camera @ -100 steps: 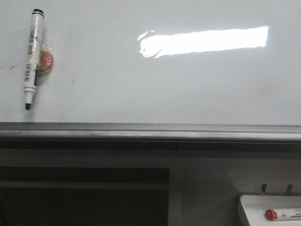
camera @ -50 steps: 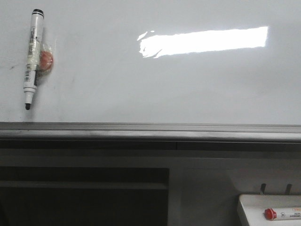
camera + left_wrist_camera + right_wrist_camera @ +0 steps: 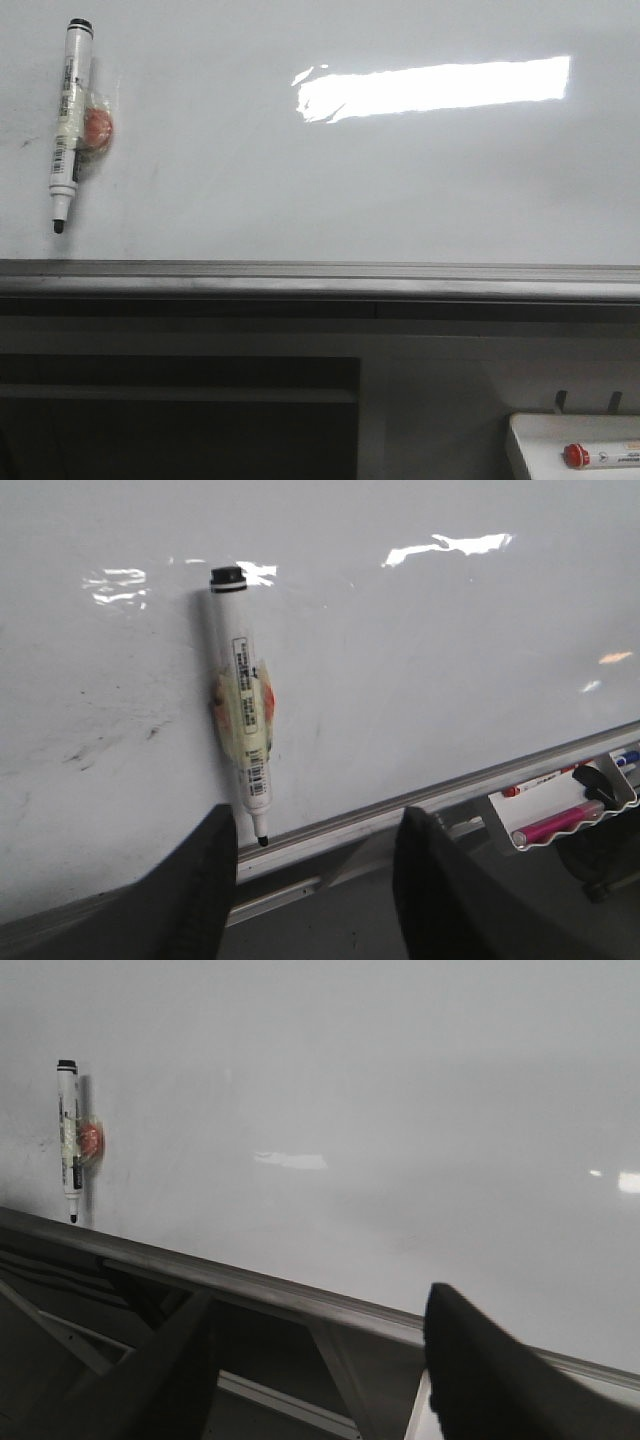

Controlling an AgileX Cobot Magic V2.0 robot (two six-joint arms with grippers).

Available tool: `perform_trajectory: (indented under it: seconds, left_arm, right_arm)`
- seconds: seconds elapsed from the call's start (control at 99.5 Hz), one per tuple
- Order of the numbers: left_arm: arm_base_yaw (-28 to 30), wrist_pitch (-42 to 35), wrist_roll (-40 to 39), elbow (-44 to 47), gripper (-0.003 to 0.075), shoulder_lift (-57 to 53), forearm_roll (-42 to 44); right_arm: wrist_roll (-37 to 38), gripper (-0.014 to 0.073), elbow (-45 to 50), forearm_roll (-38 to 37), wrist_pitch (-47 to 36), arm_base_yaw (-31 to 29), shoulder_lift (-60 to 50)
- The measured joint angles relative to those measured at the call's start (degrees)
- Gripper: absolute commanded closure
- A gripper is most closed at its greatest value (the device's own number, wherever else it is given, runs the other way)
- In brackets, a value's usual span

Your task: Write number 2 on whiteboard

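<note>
I should take the marker [image 3: 72, 105] by its lower end [image 3: 63, 182] with my left gripper, pull it off the whiteboard and bring it over, because it hangs far away from my right gripper.
The whiteboard [image 3: 330, 190] fills the upper front view, glossy white with a bright light reflection [image 3: 435, 87] and a grey bottom rail [image 3: 320, 280]. No number 2 shows on it. A white marker [image 3: 68, 125] with a black tip hangs tip down at the board's left, held by an orange magnet clip [image 3: 97, 128]. It also shows in the left wrist view [image 3: 241, 735] and the right wrist view [image 3: 68, 1140]. My left gripper [image 3: 315, 830] is open and empty, still away from the marker and out of the front view. My right gripper [image 3: 320, 1335] is open and empty below the rail, far from the marker.
A small white tray [image 3: 575, 450] with a red-capped marker [image 3: 577, 456] hangs below the rail at the lower right. In the left wrist view a wire tray [image 3: 560, 810] holds pink and other markers. Dark frame bars lie under the rail [image 3: 150, 1300].
</note>
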Motion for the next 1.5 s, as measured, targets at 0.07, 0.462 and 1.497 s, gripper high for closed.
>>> perform_trajectory:
  seconds: [0.07, 0.462, 1.497]
  left_arm:
    - [-0.62, -0.44, 0.10, 0.00, 0.0384, 2.31, 0.00]
    - [-0.98, -5.46, 0.10, 0.00, 0.0384, 15.77, -1.78]
    - [-2.68, -5.36, 3.77, -3.30, 0.0741, 25.65, -3.96]
  right_arm:
    - [0.00, 0.0193, 0.00, 0.38, 0.26, 0.00, 0.00]
    - [0.00, 0.0193, 0.00, 2.47, 0.60, 0.00, 0.00]
    - [-22.60, 0.0194, -1.82, 20.37, 0.57, 3.61, 1.53]
